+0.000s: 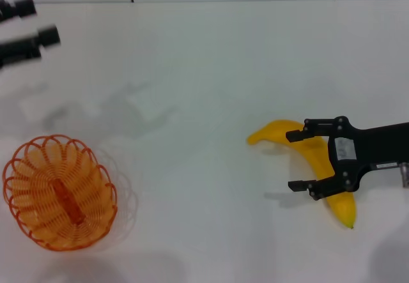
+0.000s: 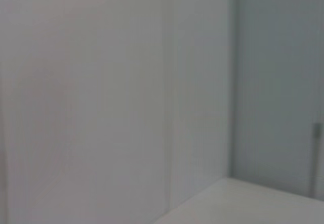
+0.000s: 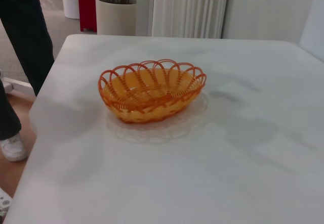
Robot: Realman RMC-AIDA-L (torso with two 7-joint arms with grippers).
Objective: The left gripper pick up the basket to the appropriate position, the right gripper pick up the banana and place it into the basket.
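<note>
The wall (image 2: 101, 102) is in front of my left gripper, which is high behind the basket. Next, my left gripper tilts down and grabs the basket's back rim (image 1: 61, 138) before it moves the basket toward the banana.
The orange wire basket (image 1: 59, 192) stands empty on the white table (image 1: 204, 72) at the front left; it also shows in the right wrist view (image 3: 151, 91). The yellow banana (image 1: 276, 133) lies at the right. My right gripper (image 1: 297, 160) is open over the banana's middle, both fingers reaching across above it, gripping nothing. My left gripper (image 1: 37, 21) is open at the far left back edge, well away from the basket. The left wrist view shows only a wall and a table corner.
In the right wrist view a person's dark legs (image 3: 23, 37) stand beside the table's edge, beyond the basket. A plant pot (image 3: 115, 14) and a white radiator (image 3: 190, 9) stand behind the table.
</note>
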